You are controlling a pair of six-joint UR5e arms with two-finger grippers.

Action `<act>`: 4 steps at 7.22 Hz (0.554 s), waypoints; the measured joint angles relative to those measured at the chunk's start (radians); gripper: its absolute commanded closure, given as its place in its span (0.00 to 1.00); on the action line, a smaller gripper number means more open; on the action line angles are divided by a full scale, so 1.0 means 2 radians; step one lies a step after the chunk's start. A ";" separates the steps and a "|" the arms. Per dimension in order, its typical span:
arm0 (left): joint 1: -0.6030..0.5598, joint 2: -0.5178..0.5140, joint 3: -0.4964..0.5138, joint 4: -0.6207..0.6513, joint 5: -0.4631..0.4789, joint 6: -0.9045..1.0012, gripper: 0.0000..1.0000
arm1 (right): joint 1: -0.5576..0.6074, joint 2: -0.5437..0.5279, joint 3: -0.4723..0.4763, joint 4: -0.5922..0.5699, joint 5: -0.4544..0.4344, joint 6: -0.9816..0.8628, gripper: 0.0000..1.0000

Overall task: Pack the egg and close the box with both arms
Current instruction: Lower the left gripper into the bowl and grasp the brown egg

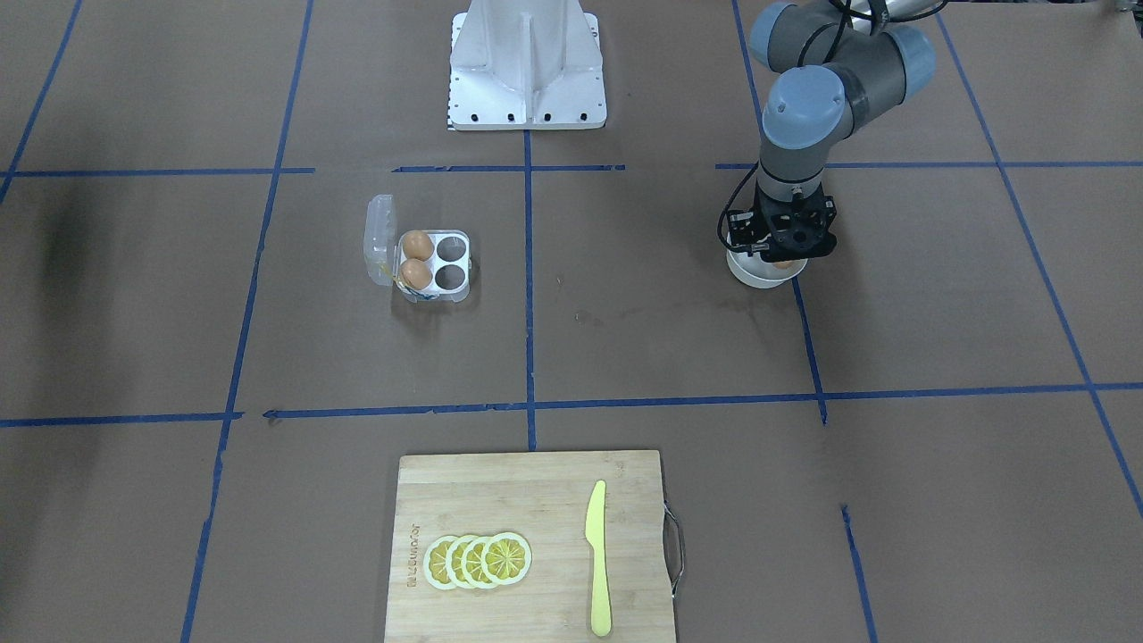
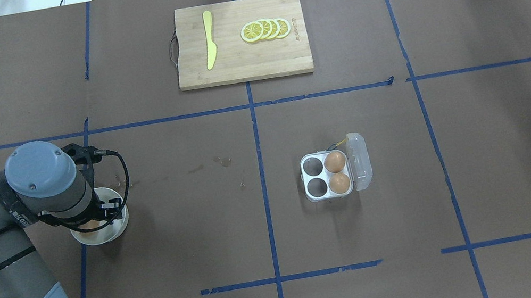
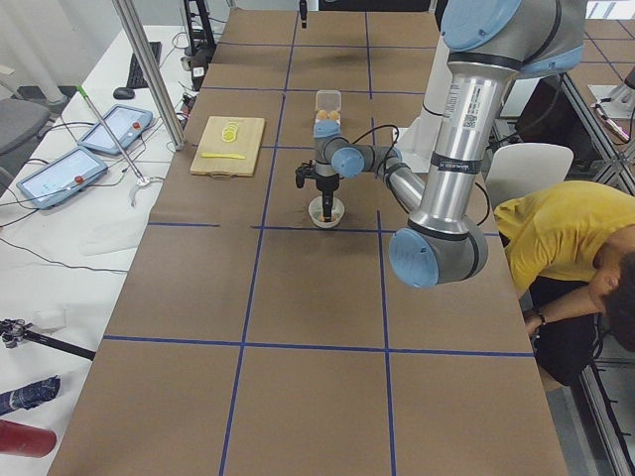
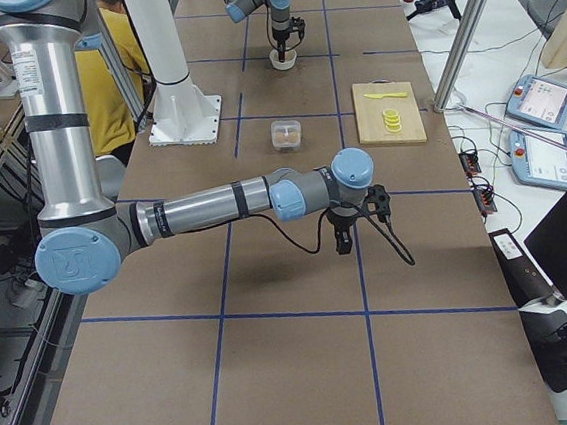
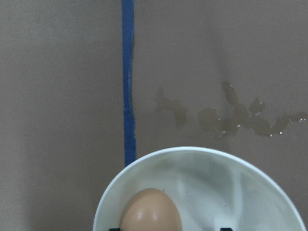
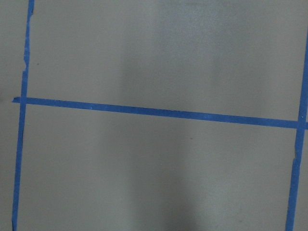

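I can see a wide gap (image 5: 201,222) between the third egg (image 5: 151,211) and one finger, so the egg will move into that gap when I close my left gripper.
The clear box (image 1: 433,263) lies open on the table, its lid (image 1: 379,239) folded back. Two tan eggs (image 1: 417,244) fill the cups on the lid side; the other two cups are empty. It also shows in the overhead view (image 2: 329,175). A third egg (image 5: 150,211) lies in a white bowl (image 5: 240,192). My left gripper (image 1: 784,250) hangs straight down into the bowl (image 2: 115,232), open, with its fingertips either side of the egg. My right gripper (image 4: 344,235) hovers above bare table far from the box; I cannot tell whether it is open.
A wooden cutting board (image 1: 527,500) with lemon slices (image 1: 478,561) and a yellow knife (image 1: 596,558) lies at the table's far edge. The white pedestal (image 1: 527,67) stands at the robot side. A person in yellow (image 3: 566,238) bends beside the table.
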 measured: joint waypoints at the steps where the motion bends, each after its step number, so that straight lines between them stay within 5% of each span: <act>1: 0.000 -0.001 0.002 0.000 0.000 0.000 0.31 | 0.000 0.000 0.000 0.000 0.001 0.000 0.00; 2: 0.000 -0.003 0.005 0.000 0.000 0.000 0.43 | 0.000 0.000 0.000 0.000 0.002 0.000 0.00; 4: 0.000 -0.004 0.005 0.000 0.000 0.000 1.00 | 0.000 0.000 0.000 0.000 0.002 0.000 0.00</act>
